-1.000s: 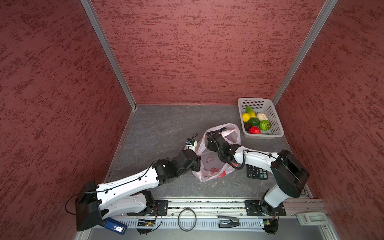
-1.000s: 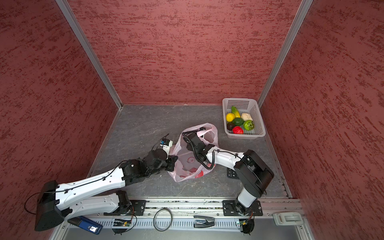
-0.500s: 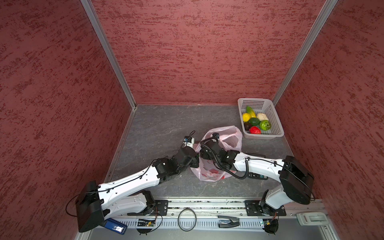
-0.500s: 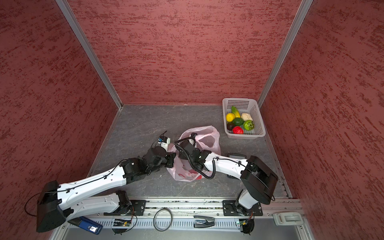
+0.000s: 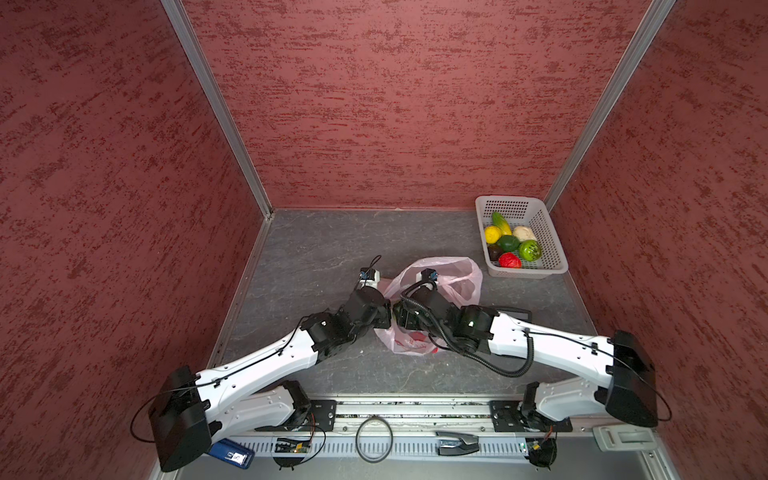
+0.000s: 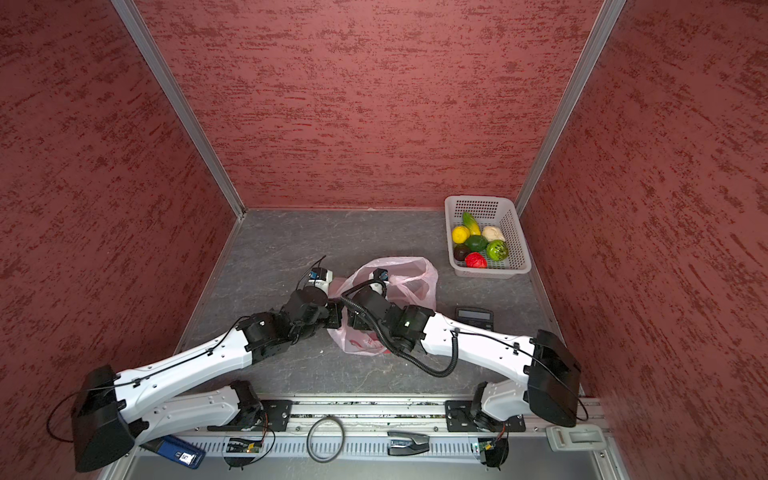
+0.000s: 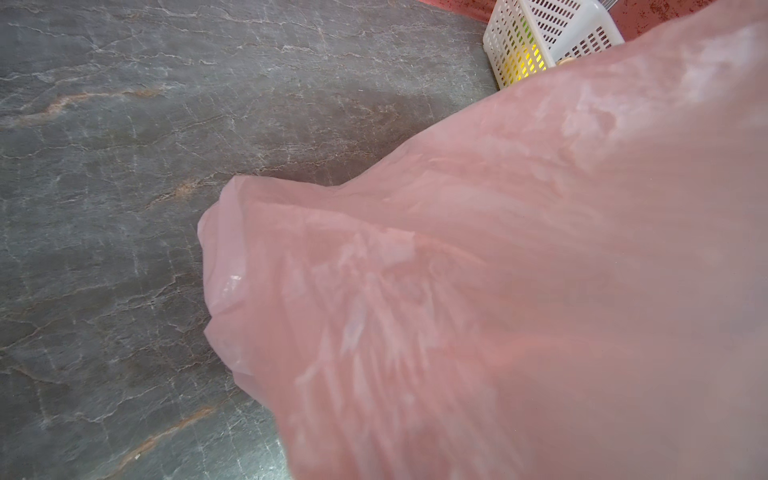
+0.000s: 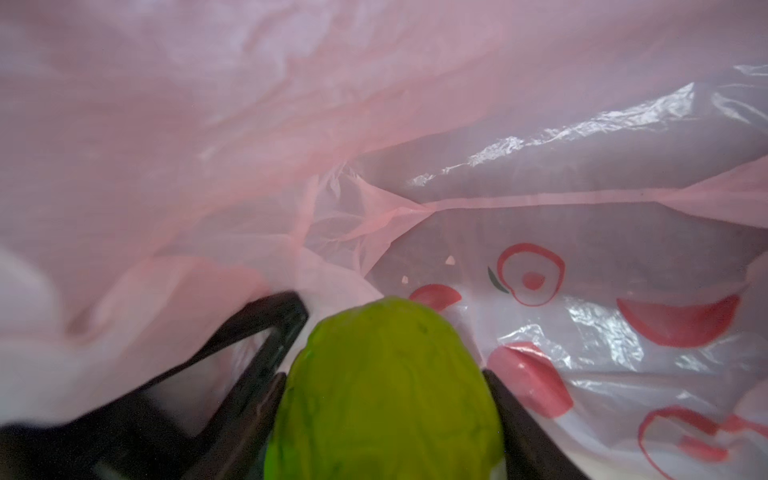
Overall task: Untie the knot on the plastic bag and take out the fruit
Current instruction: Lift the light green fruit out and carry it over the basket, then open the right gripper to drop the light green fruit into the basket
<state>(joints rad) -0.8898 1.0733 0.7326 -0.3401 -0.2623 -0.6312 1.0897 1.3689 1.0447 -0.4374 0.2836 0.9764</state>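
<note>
My right gripper is holding the yellow-green fruit (image 8: 388, 384) in both fingers, clear of the bag's sides, so it should keep carrying it until it is over the basket's empty back part (image 5: 518, 213).
The pale pink plastic bag (image 5: 455, 274) (image 6: 411, 274) lies mid-table with its mouth gaping toward the basket. The knot does not show in any view. My left gripper (image 5: 386, 318) is shut on the bag's left edge; in the left wrist view the bag (image 7: 457, 291) drapes over the jaws and hides them. My right gripper (image 8: 392, 338) reaches inside the bag (image 8: 208, 124) and is shut on a yellow-green fruit (image 8: 386, 390), with one black finger on each side of it. In both top views the two wrists nearly touch.
A white perforated basket (image 5: 555, 249) (image 6: 521, 253) (image 7: 552, 33) at the back right holds several fruit (image 5: 509, 243). A black calculator (image 5: 515, 312) (image 6: 473, 318) lies right of the bag, behind my right forearm. Red walls close three sides.
My right arm has moved higher and further left, carrying its gripper from the bag's far side toward the left gripper. The bag has been pulled along and its mouth has opened up.
</note>
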